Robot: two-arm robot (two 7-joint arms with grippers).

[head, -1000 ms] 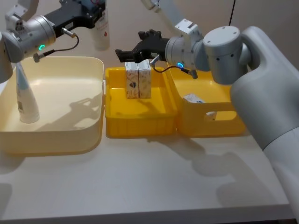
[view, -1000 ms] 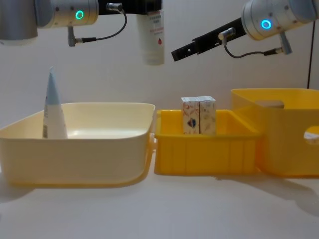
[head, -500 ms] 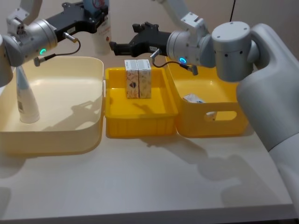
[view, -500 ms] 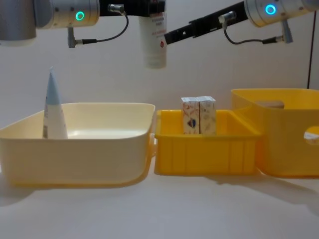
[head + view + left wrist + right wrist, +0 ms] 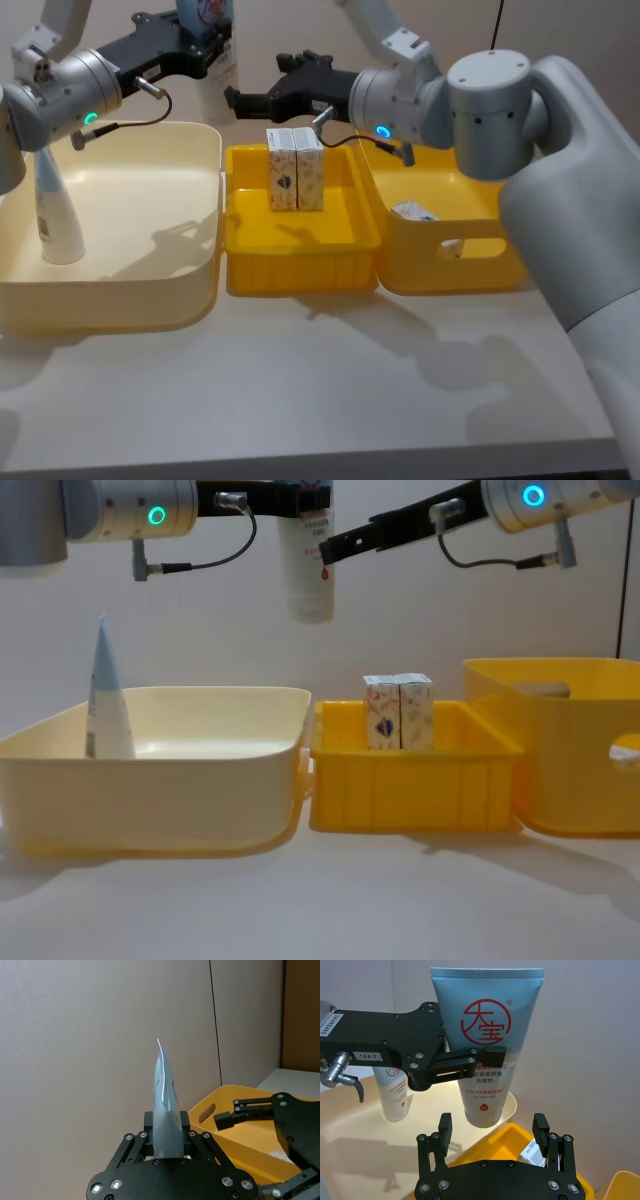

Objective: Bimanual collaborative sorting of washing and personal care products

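Note:
The squeeze tube (image 5: 306, 555) will stay stiff and stand above my right gripper when I carry it, because its lower end (image 5: 311, 600) hangs straight and rounded.
My left gripper (image 5: 305, 498) is shut on a pale blue-white squeeze tube (image 5: 311, 575) with a red mark, held high in the air, cap end down, over the gap between the cream tub and the yellow tray. In the right wrist view the tube (image 5: 487, 1045) hangs broad side on, clamped by the left gripper (image 5: 465, 1062). My right gripper (image 5: 492, 1120) is open and level with the tube's lower end, just short of it. It reaches in from the right (image 5: 238, 100). A second tube (image 5: 55, 205) stands upright in the cream tub. Two cream-orange cartons (image 5: 296, 170) stand side by side in the yellow tray.
The cream tub (image 5: 110, 300) sits at the left, the shallow yellow tray (image 5: 300, 270) in the middle, and a deeper yellow bin (image 5: 450, 260) at the right with a small white item (image 5: 412, 211) inside. The white tabletop in front is bare.
My right gripper has moved a little up and to the left, closer to the held tube. The left gripper keeps its hold on the tube, which has shifted only slightly.

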